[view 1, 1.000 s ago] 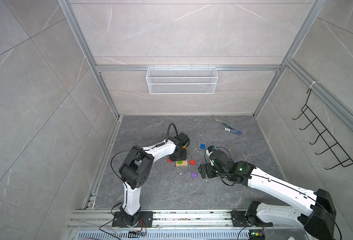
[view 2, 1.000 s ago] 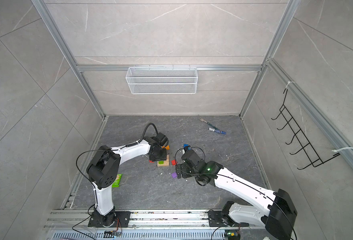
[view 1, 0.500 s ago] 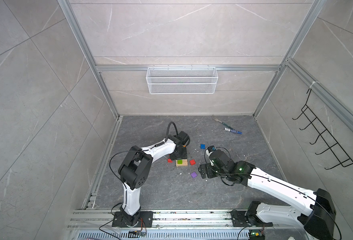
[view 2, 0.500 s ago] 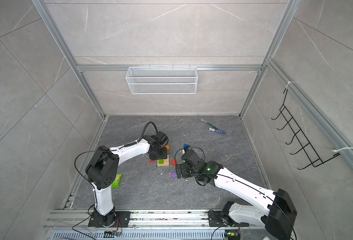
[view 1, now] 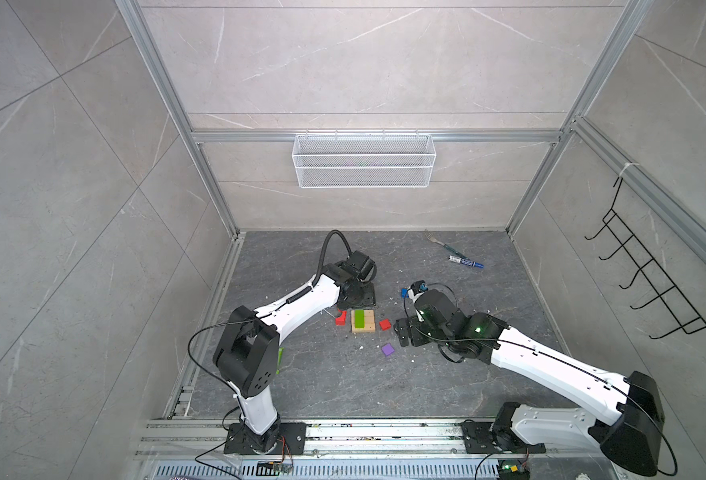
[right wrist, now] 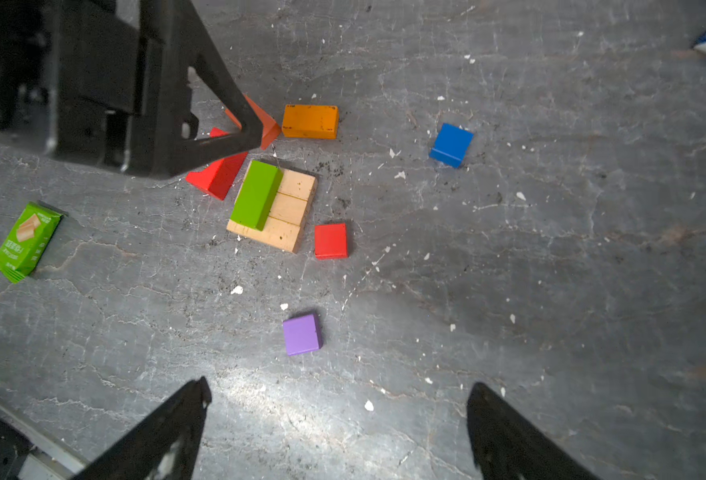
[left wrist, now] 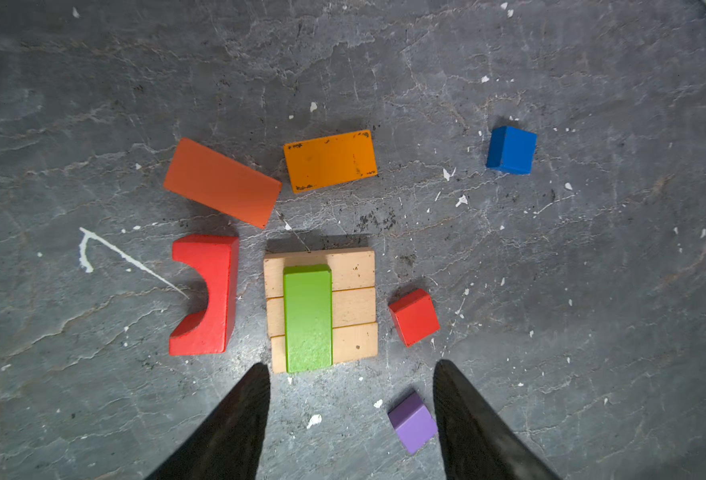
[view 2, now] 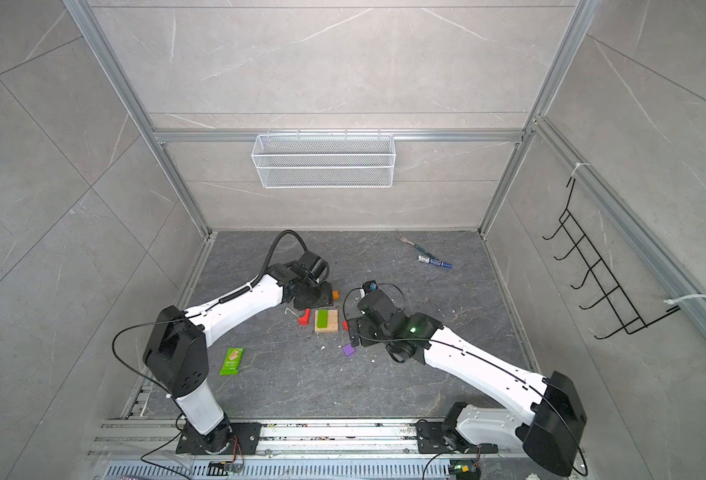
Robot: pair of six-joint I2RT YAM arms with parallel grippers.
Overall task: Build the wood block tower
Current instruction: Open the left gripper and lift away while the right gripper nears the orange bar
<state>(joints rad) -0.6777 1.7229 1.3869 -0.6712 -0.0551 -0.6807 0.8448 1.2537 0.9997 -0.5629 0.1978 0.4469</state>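
Note:
My right gripper is moving toward the orange bar (right wrist: pixel 310 121), which lies loose and clear of the tan base (right wrist: pixel 295 194). My right gripper carries on going that way until its open fingers close there.
Three tan bars (left wrist: pixel 355 307) lie side by side as a flat base, and a green bar (left wrist: pixel 307 318) lies across them; both top views show this stack (view 1: pixel 368 326). Loose around it lie a red arch (left wrist: pixel 214 291), an orange-red bar (left wrist: pixel 222 183), an orange bar (left wrist: pixel 329 160), a blue cube (left wrist: pixel 511 149), a red cube (left wrist: pixel 413 316) and a purple cube (left wrist: pixel 413 422). My left gripper (left wrist: pixel 351 365) hangs open and empty above the floor by the stack. My right gripper (right wrist: pixel 338 384) is wide open and empty, short of the purple cube (right wrist: pixel 301 334).
A green snack wrapper (view 2: pixel 231 360) lies on the floor to the left. A blue marker (view 1: pixel 465 262) and a fork (view 1: pixel 438 241) lie at the back right. A wire basket (view 1: pixel 364 166) hangs on the back wall, a hook rack (view 1: pixel 650 291) on the right wall.
My left gripper's jaws have spread wider, and the arm has risen. The right arm has moved a little toward the back left, and the blocks stay where they were.

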